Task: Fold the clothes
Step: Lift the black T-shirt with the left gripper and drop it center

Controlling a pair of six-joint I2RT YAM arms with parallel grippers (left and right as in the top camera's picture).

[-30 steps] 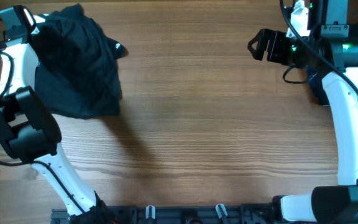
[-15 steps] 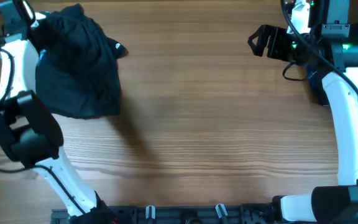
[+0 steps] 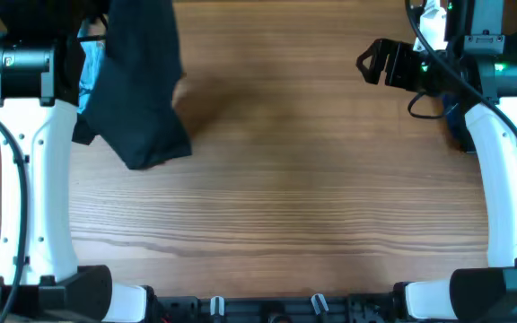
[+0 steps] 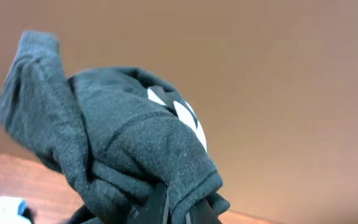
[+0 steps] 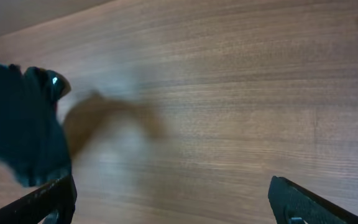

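My left gripper should lower the dark grey garment (image 3: 142, 94), which hangs far from my right gripper, onto the clear middle wood (image 3: 272, 135) for that gripper to take.
A dark grey garment (image 3: 142, 85) hangs lifted above the table's far left corner, its lower end near the wood. In the left wrist view my left gripper (image 4: 180, 209) is shut on a bunched fold of this garment (image 4: 123, 149), which carries a white logo (image 4: 182, 115). In the overhead view the left jaws are out of the frame, past its top edge. My right gripper (image 3: 372, 63) hovers at the far right, open and holding nothing. The right wrist view shows its fingers (image 5: 58, 199) spread wide over bare wood, with the garment (image 5: 17, 124) far off at the left.
A light blue item (image 3: 92, 67) shows beside the hanging garment, between it and the white left arm (image 3: 25, 135). The right arm (image 3: 505, 170) runs along the right edge. The wooden table (image 3: 312, 197) spreads between the arms.
The left gripper closed on the garment and lifted it off the table; the cloth now hangs bunched instead of lying spread. The left arm swung upright. The right arm stayed put.
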